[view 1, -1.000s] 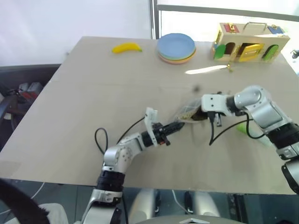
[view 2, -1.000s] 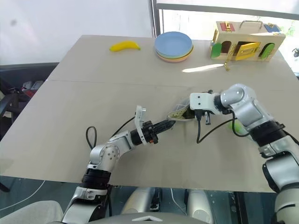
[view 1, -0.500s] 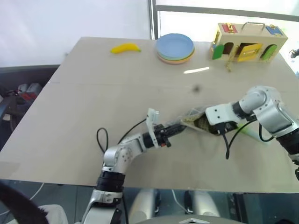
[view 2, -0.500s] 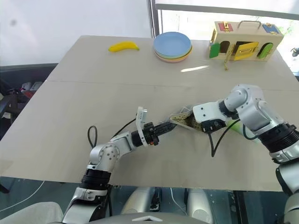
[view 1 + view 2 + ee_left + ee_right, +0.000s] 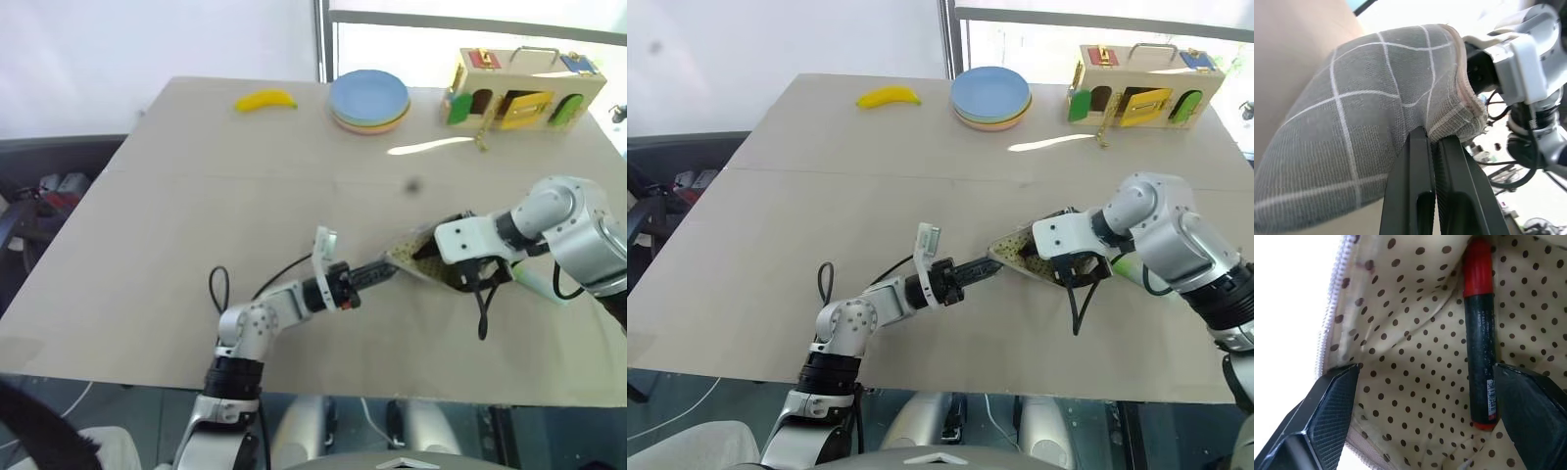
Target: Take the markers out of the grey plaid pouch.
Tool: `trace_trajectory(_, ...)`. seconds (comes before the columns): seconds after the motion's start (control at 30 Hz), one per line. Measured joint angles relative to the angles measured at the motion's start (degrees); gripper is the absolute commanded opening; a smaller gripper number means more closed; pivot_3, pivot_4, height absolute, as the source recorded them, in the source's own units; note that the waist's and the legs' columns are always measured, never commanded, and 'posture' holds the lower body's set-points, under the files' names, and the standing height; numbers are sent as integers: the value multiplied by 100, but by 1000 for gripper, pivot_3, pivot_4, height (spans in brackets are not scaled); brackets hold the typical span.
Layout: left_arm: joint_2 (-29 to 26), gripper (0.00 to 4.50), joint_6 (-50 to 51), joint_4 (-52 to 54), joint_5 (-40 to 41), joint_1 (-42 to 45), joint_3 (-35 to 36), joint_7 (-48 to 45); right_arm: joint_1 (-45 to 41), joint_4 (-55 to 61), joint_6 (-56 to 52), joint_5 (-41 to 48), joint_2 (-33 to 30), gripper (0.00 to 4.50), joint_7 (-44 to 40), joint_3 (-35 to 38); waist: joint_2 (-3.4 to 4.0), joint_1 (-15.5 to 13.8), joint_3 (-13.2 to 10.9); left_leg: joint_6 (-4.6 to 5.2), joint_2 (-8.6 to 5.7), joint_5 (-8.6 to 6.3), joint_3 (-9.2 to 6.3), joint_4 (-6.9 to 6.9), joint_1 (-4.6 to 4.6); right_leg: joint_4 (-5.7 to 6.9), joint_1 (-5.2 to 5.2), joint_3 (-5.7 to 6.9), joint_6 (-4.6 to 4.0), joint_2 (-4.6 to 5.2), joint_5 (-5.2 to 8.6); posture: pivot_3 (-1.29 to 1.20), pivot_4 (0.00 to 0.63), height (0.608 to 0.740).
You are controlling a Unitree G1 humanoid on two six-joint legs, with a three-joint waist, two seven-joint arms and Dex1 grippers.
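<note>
Next, I centre my right gripper's fingers on the marker's body (image 5: 1481, 352) first, because the black marker is next to one of the fingers and dotted lining (image 5: 1410, 382) fills the gap.
The grey plaid pouch (image 5: 409, 257) lies mid-table with its mouth turned to the right. My left gripper (image 5: 384, 274) is shut on the pouch's near edge, and its fingertips (image 5: 1420, 139) pinch the plaid fabric (image 5: 1352, 137). My right gripper (image 5: 462, 276) points steeply down into the pouch mouth. It stands open, one finger (image 5: 1332, 416) on each side of the dotted yellowish lining (image 5: 1415, 333). A black marker with a red cap (image 5: 1480, 333) lies inside, close to one finger. A pale green bottle-like object lies on the table under my right forearm.
At the far edge of the table are a yellow banana (image 5: 265, 100), a stack of plates (image 5: 368, 100) and a wooden latch box (image 5: 519, 90). Black cables hang from both wrists. The table's front edge (image 5: 294, 387) runs just behind my left elbow.
My right gripper went from shut to open, tipped downward and drew back toward me at the pouch mouth. The left gripper keeps its hold on the pouch edge.
</note>
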State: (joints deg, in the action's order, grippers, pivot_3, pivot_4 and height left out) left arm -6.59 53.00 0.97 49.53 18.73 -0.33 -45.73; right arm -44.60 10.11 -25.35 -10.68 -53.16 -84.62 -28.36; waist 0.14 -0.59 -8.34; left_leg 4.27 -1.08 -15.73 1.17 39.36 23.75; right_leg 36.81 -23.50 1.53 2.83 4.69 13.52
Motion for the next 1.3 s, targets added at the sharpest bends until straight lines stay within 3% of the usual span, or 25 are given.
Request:
trace_trajectory(0.27, 63, 0, 633, -298, 472, 104, 351, 308, -560, -1084, 254, -390, 709, 4483, 109, -416, -1, -17, 0, 0, -6, 1, 1, 2, 0, 0, 3, 5, 1, -2, 0, 0, 150, 740)
trace_trajectory(0.57, 130, 0, 788, -689, 462, 282, 429, 323, -938, -2409, 1070, -752, 1278, 4483, 203, -675, -3, -7, 1, -7, -5, 5, 4, 3, -10, 5, 9, 18, 1, -24, -1, 0, 150, 740)
trace_trajectory(0.73, 132, 0, 776, -733, 442, 292, 436, 343, -954, -2891, 1660, -794, 1413, 2792, 249, -687, -7, 2, 3, -9, -3, 4, 3, 1, -48, 4, 46, 17, 0, -21, 0, 0, 150, 740)
trace_trajectory(0.8, 123, 0, 764, -740, 407, 292, 439, 351, -953, -3021, 1816, -832, 1438, 1835, 254, -692, -10, 7, 0, -10, -2, 3, 4, -7, -101, -1, 97, 17, -1, -12, 1, 0, 150, 740)
trace_trajectory(0.9, 116, 0, 747, -766, 405, 291, 452, 354, -949, -3079, 1896, -877, 1437, 447, 261, -682, -10, 20, 0, -10, -2, 3, 2, -7, -104, 2, 97, 9, -1, -8, 1, 0, 150, 740)
trace_trajectory(1.1, 104, 0, 742, -780, 405, 289, 458, 344, -811, -3002, 1836, -704, 1376, 338, 213, -443, -10, 17, -1, -11, -3, 3, -3, -11, -94, 3, 88, 1, -1, 0, 0, 0, 150, 740)
trace_trajectory(1.3, 53, 0, 671, -787, 401, 286, 492, 335, -472, -2319, 1274, 59, 878, 338, -48, 255, -12, -15, -4, -11, -6, 2, -7, -22, -83, -6, 80, 7, -2, 14, 1, 0, 150, 740)
